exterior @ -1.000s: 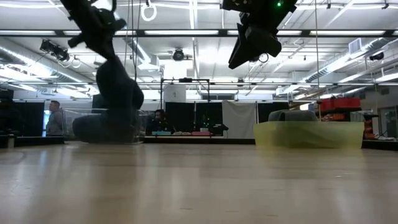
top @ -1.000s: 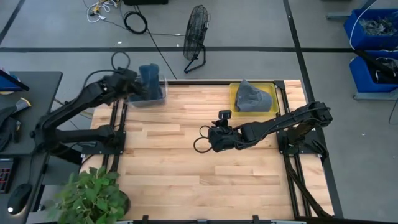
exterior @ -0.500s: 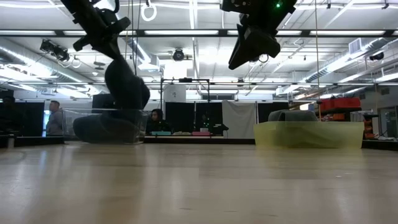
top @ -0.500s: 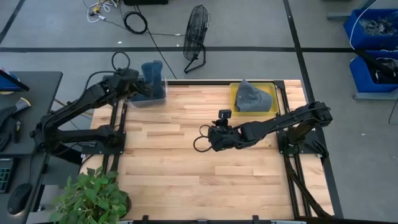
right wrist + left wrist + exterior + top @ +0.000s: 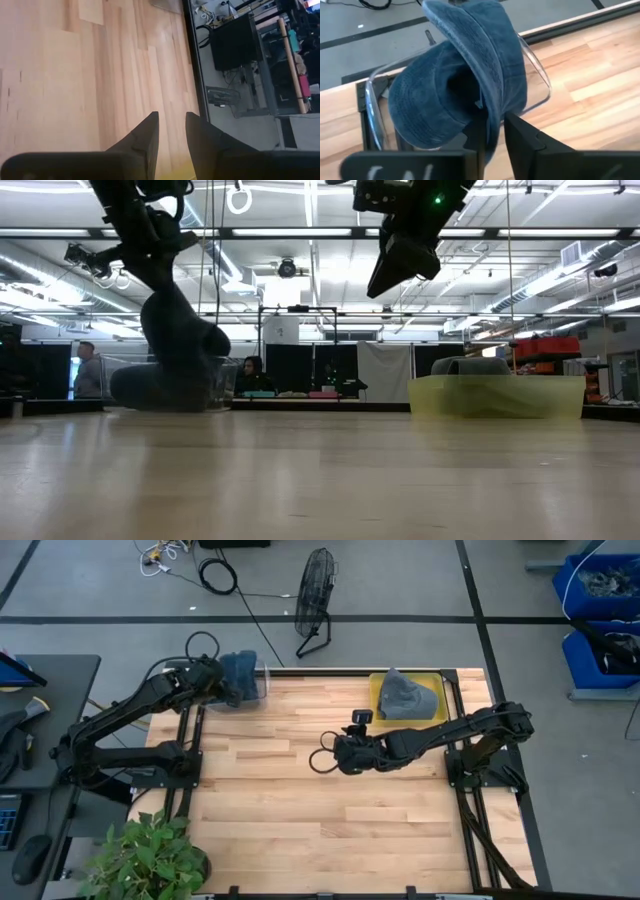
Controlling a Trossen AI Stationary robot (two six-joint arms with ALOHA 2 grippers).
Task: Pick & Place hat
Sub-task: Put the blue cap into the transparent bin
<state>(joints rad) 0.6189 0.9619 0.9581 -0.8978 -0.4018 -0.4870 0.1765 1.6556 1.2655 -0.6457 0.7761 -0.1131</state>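
My left gripper is closed and the blue denim hat (image 5: 176, 325) pokes above the clear container's rim, so it should open, then press the hat (image 5: 241, 673) down with closed fingers.
My left gripper (image 5: 218, 681) is shut on a blue denim hat (image 5: 239, 671) at the table's far left corner, over a clear plastic container (image 5: 255, 692). In the low view the hat (image 5: 176, 332) hangs with its lower end inside the container's walls (image 5: 215, 380). A grey hat (image 5: 405, 697) lies in a yellow tray (image 5: 377, 690) at the far right. My right gripper (image 5: 326, 758) hovers above the table's middle, empty, its fingers a narrow gap apart (image 5: 171, 117). My left gripper pinches the hat's brim edge (image 5: 493, 111) between its two fingers; one finger (image 5: 476, 131) stands before the hat's hollow side, the other (image 5: 521, 139) on its outer side. The hat hangs below the gripper, over the clear container; whether it rests inside, I cannot tell.
A dark mass (image 5: 140, 388) lies in the clear container. Bare wooden tabletop (image 5: 300, 820) spreads between the arms and toward the near edge. A potted plant (image 5: 145, 855) stands at the near left corner. People (image 5: 88, 370) stand in the room far behind.
My left gripper has carried the blue hat a little toward the far right, then back left and down; the hat now hangs lower, its bottom inside the clear container's walls. My right gripper has shifted slightly toward the far left.
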